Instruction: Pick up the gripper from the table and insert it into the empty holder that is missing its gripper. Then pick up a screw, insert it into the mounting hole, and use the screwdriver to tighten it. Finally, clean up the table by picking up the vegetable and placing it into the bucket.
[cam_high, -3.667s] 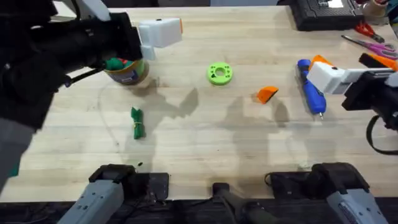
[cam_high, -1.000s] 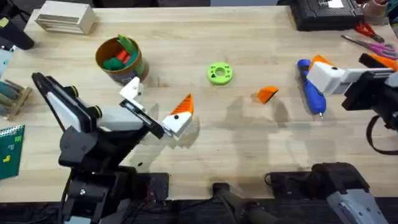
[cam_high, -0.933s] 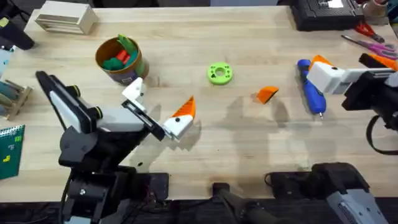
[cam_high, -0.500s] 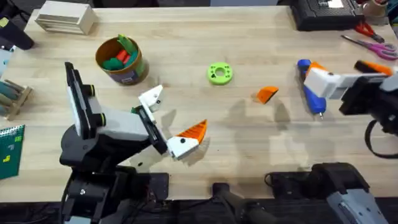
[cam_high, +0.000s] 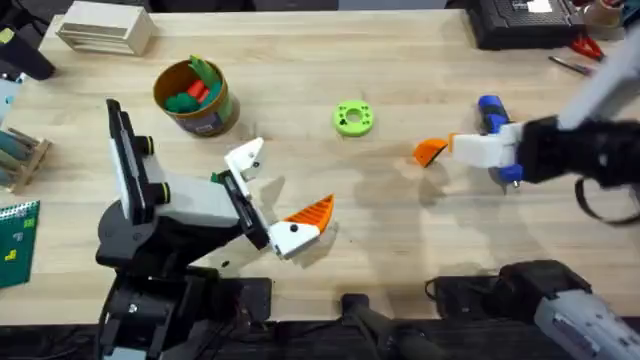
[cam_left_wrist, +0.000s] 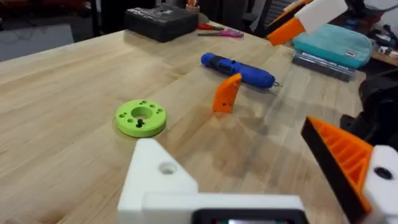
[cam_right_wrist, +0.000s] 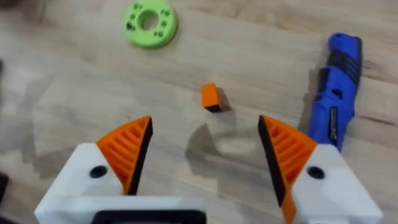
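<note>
I expect the loose orange fingertip to stay in its seat before the screw when I push it in, since the white holder has an open, empty end.
The loose orange gripper lies on the table right of centre, also seen from the left wrist. My right gripper hovers open just to its right; in the right wrist view the gripper piece sits ahead of the gap between my right gripper's orange fingers. The blue screwdriver lies partly under the right arm. My left gripper is open low over the front left; its holder is a bare white block beside one orange finger. A bit of the dark green vegetable peeks from behind the left arm. The bucket stands at the back left.
A lime-green ring disc lies at the back centre. Red-handled scissors and a black device sit at the back right. A white box stands at the back left. The bucket holds green and red toys.
The right arm has swung left over the screwdriver to just beside the loose orange gripper. The left arm has come down from near the bucket toward the front edge.
</note>
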